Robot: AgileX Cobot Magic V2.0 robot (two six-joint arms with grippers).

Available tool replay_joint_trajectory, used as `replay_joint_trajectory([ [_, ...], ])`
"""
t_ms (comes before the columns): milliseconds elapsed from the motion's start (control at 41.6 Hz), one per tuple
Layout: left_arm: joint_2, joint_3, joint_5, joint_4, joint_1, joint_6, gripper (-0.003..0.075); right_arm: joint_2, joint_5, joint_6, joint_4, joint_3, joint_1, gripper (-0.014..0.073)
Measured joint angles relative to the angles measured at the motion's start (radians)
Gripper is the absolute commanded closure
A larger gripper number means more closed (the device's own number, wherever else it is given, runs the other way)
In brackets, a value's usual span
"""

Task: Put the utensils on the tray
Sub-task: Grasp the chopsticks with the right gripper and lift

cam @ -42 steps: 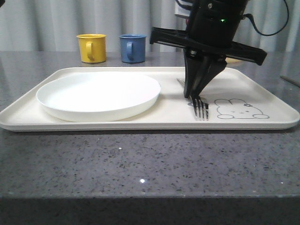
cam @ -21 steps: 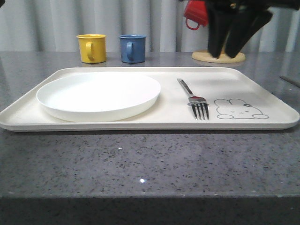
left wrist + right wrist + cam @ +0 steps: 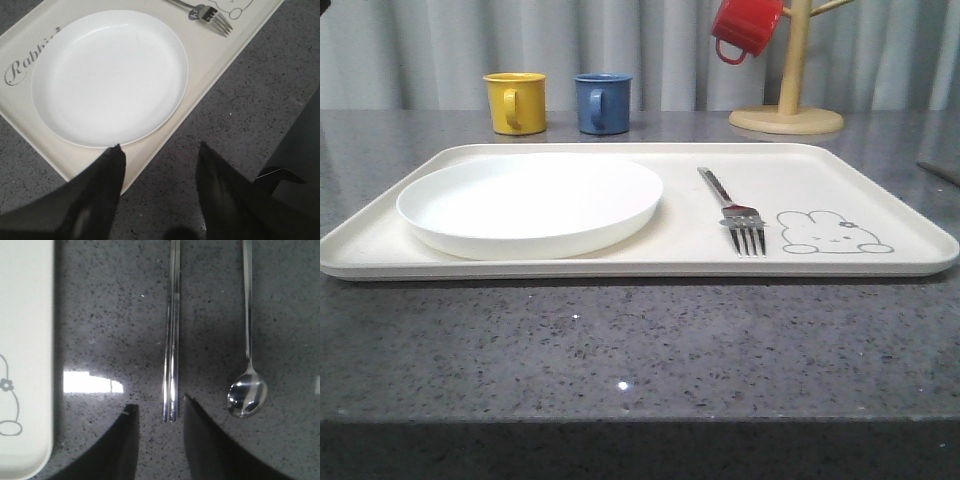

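The paired chopsticks (image 3: 172, 342) are clear of the spoon, and their near end (image 3: 170, 409) is between my open fingers. My right gripper should go down next until it closes on both chopsticks.
The cream tray (image 3: 880, 180) lies across the grey counter, holding the white plate (image 3: 530, 205) on its left and the silver fork (image 3: 732, 212) beside the rabbit drawing. In the left wrist view the plate (image 3: 110, 75), the fork (image 3: 210, 13) and the tray (image 3: 215, 65) lie beyond my open left gripper (image 3: 160, 152), which hovers over the tray's near corner with nothing between its fingers. In the right wrist view the paired chopsticks (image 3: 172, 330) and the spoon (image 3: 247, 390) rest on the counter beside the tray's edge (image 3: 25, 340). My right gripper (image 3: 160, 407) is open above the chopsticks' near end.
A yellow mug (image 3: 515, 102) and a blue mug (image 3: 603, 102) stand behind the tray. A red mug (image 3: 745, 28) hangs on a wooden mug stand (image 3: 787, 110) at the back right. Bare grey counter stretches in front of the tray.
The right arm let go of the fork on the tray, lifted away up and to the right, and left the front view. The fork stays beside the rabbit drawing.
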Motion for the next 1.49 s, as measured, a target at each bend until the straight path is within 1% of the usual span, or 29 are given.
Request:
replay_joint_trajectory([
  [96,0.0,0.0,0.0,0.0,0.0,0.0,0.0382,0.035,0.001,-0.034,0.036,0.0,-0.05,0.0337],
  [168,0.0,0.0,0.0,0.0,0.0,0.0,0.0382,0.063,0.001,-0.052,0.047,0.0,-0.068,0.0337],
  [312,0.0,0.0,0.0,0.0,0.0,0.0,0.0382,0.126,0.001,-0.083,0.054,0.0,-0.074,0.0337],
  [529,0.0,0.0,0.0,0.0,0.0,0.0,0.0382,0.214,-0.008,-0.089,0.061,0.0,-0.074,0.0337],
  [817,0.0,0.0,0.0,-0.002,0.0,0.0,0.0382,0.267,-0.013,-0.091,0.061,0.0,-0.074,0.0338],
  [889,0.0,0.0,0.0,-0.002,0.0,0.0,0.0382,0.267,-0.013,-0.091,0.061,0.0,-0.074,0.0364],
  [1009,0.0,0.0,0.0,-0.002,0.0,0.0,0.0382,0.267,-0.013,-0.091,0.061,0.0,-0.074,0.0482],
  [1081,0.0,0.0,0.0,-0.002,0.0,0.0,0.0382,0.267,-0.014,-0.091,0.055,0.0,-0.076,0.0527],
  [1297,0.0,0.0,0.0,-0.002,0.0,0.0,0.0382,0.265,-0.014,-0.091,0.07,-0.004,-0.076,0.0536],
  [1369,0.0,0.0,0.0,-0.002,0.0,0.0,0.0382,0.254,-0.014,-0.093,0.108,-0.019,-0.059,0.0536],
  [1489,0.0,0.0,-0.004,-0.002,0.0,0.0,0.0382,0.219,-0.014,-0.099,0.192,-0.054,0.0,0.0536],
])
